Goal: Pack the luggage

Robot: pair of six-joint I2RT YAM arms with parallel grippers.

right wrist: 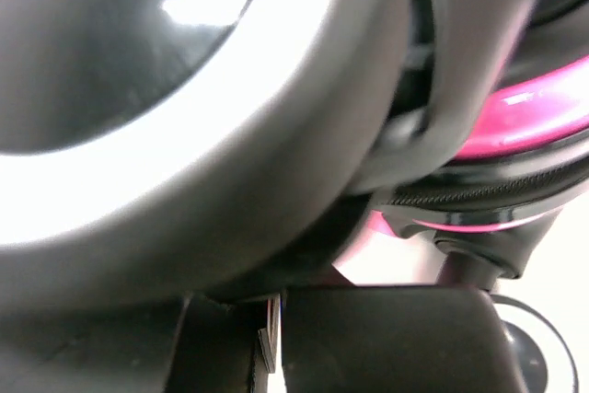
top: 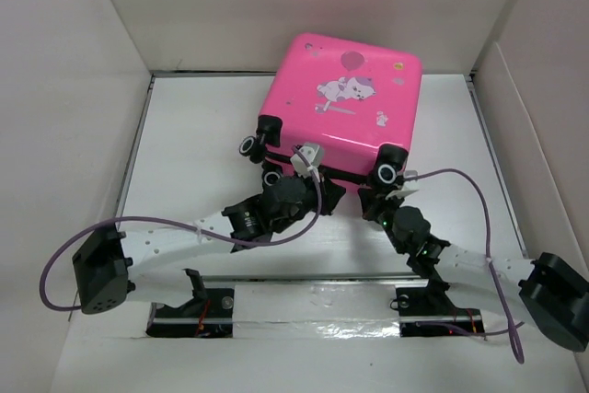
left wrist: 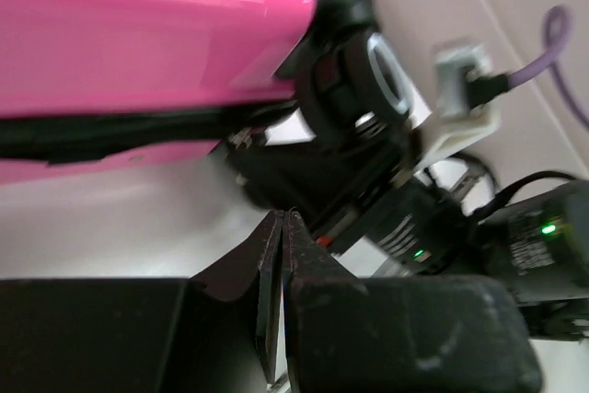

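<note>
The suitcase's near edge (top: 345,175) is at a slant, so the robot's left gripper should move away from the edge's middle, go around the wheel on its own side (top: 248,145), and push the suitcase straighter.
The luggage (top: 345,98) is a bright pink hard-shell suitcase with cartoon stickers. It lies closed on the table with its black caster wheels toward the arms. My left gripper (top: 329,192) is shut and empty, just in front of the case's near edge between the wheels. The left wrist view shows its jaws pressed together (left wrist: 283,220) below the pink shell (left wrist: 138,34) and the right wheel (left wrist: 368,71). My right gripper (top: 382,192) is shut right under that wheel (top: 388,172), which fills the right wrist view (right wrist: 138,89). Its jaws (right wrist: 276,306) hold nothing.
White walls enclose the table on the left (top: 55,135), back and right (top: 543,117). The other wheel (top: 250,145) sits at the case's near left corner. Purple cables (top: 460,177) loop from both wrists. The two grippers are close together in front of the case.
</note>
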